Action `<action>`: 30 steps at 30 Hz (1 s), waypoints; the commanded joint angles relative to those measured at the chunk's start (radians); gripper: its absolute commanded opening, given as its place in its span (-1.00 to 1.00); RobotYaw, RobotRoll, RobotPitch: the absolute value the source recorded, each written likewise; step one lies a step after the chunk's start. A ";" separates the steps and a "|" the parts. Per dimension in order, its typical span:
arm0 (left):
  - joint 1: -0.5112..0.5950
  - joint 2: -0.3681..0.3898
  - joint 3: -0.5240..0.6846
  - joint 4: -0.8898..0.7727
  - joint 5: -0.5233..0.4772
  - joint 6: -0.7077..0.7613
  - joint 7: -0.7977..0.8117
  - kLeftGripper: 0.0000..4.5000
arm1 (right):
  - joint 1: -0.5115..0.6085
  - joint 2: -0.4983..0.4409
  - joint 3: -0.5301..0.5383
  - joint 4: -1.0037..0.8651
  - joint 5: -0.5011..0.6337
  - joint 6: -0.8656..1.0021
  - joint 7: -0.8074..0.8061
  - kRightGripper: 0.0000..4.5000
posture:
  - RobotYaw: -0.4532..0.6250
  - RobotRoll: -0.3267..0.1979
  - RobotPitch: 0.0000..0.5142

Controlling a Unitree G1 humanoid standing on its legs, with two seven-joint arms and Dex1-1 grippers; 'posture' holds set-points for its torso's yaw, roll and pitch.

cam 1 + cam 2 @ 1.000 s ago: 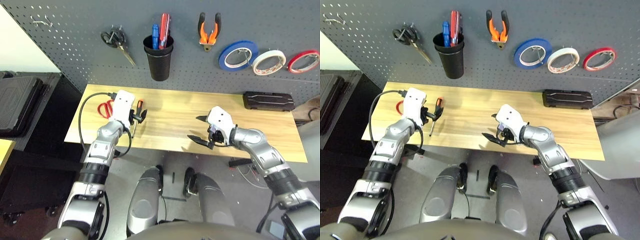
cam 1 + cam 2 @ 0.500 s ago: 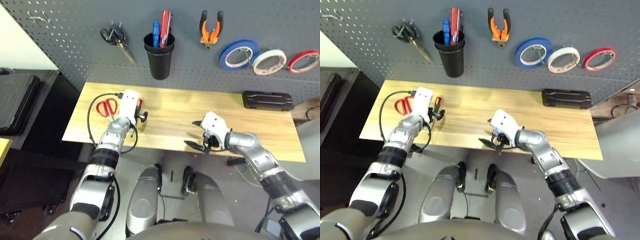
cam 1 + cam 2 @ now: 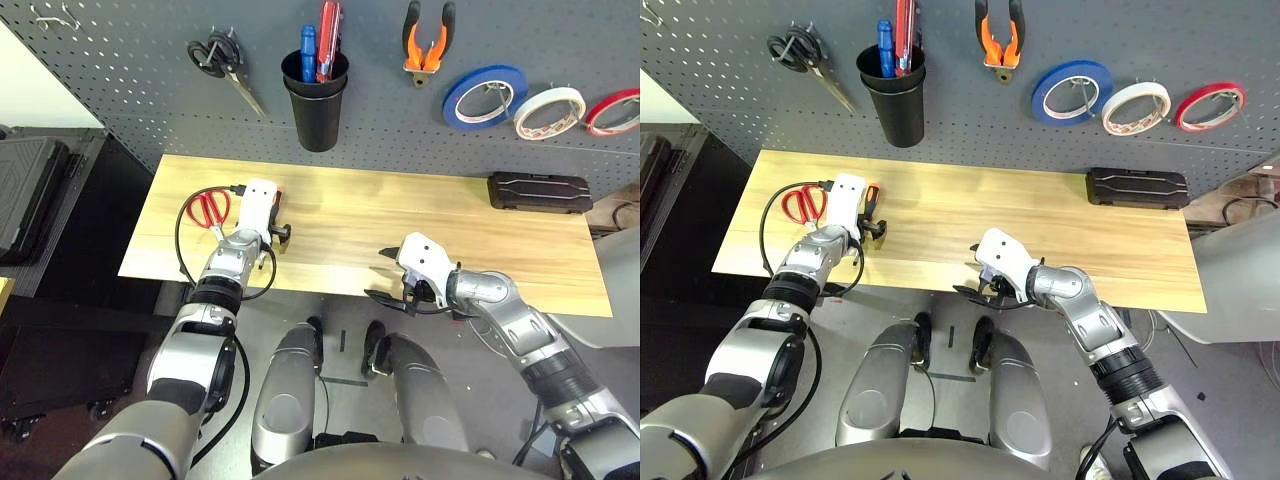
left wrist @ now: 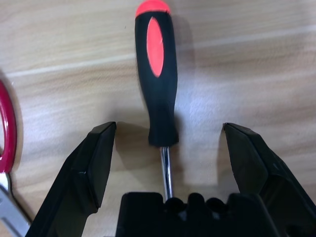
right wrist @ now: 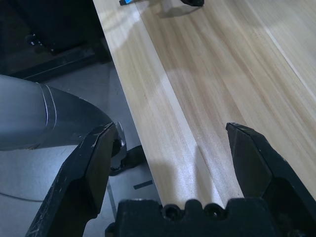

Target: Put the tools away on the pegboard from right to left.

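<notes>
Blue and red handles (image 3: pixel 318 52) stick up above the black cup's rim. So the orange-and-black screwdriver (image 4: pixel 159 79) will stand with its handle out when I lower it in.
The orange-and-black screwdriver (image 4: pixel 158 89) lies on the wooden table, handle pointing away from me. My left gripper (image 4: pixel 168 133) is open and hangs low over it, a finger on either side of the handle's near end. Red-handled scissors (image 3: pixel 208 210) lie just left of that gripper (image 3: pixel 278 232). On the pegboard (image 3: pixel 130 80) hang the orange-handled pliers (image 3: pixel 425 45) and the white tape roll (image 3: pixel 548 108). My right gripper (image 3: pixel 385 277) is open and holds nothing, at the table's front edge near the middle.
Black-handled scissors (image 3: pixel 222 62), a black cup (image 3: pixel 317 105) with blue and red handles in it, a blue tape roll (image 3: pixel 483 97) and a red tape roll (image 3: pixel 612 110) also hang on the board. A black case (image 3: pixel 540 190) lies at the table's back right.
The left gripper has shifted right off the red scissors and settled low over the screwdriver. The right gripper has drawn back to the table's front edge. The camera has also moved.
</notes>
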 commanded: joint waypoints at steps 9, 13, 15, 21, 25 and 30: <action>-0.039 -0.021 0.015 0.142 0.007 -0.028 -0.003 0.40 | 0.051 -0.013 0.009 -0.056 -0.005 0.017 0.002 1.00 | 0.09 0.25 0.38; -0.036 -0.022 0.018 0.134 0.006 -0.039 -0.003 -0.33 | 0.045 -0.006 -0.002 -0.042 0.000 0.001 -0.008 1.00 | 0.11 0.25 0.36; -0.031 -0.024 0.023 0.114 0.000 -0.036 -0.004 -0.66 | 0.039 -0.001 -0.009 -0.030 0.006 -0.006 -0.012 1.00 | 0.12 0.25 0.34; 0.014 -0.028 0.050 -0.041 -0.032 0.016 -0.014 -0.75 | 0.015 0.014 -0.025 0.008 0.019 -0.033 -0.020 1.00 | 0.16 0.25 0.26; 0.116 -0.041 0.078 -0.318 -0.090 0.088 -0.032 -0.75 | -0.004 0.029 -0.042 0.050 0.036 -0.065 -0.028 1.00 | 0.22 0.25 0.18; 0.239 -0.067 0.116 -0.655 -0.159 0.184 -0.021 -0.75 | -0.033 0.056 -0.074 0.109 0.060 -0.124 -0.034 1.00 | 0.30 0.25 0.08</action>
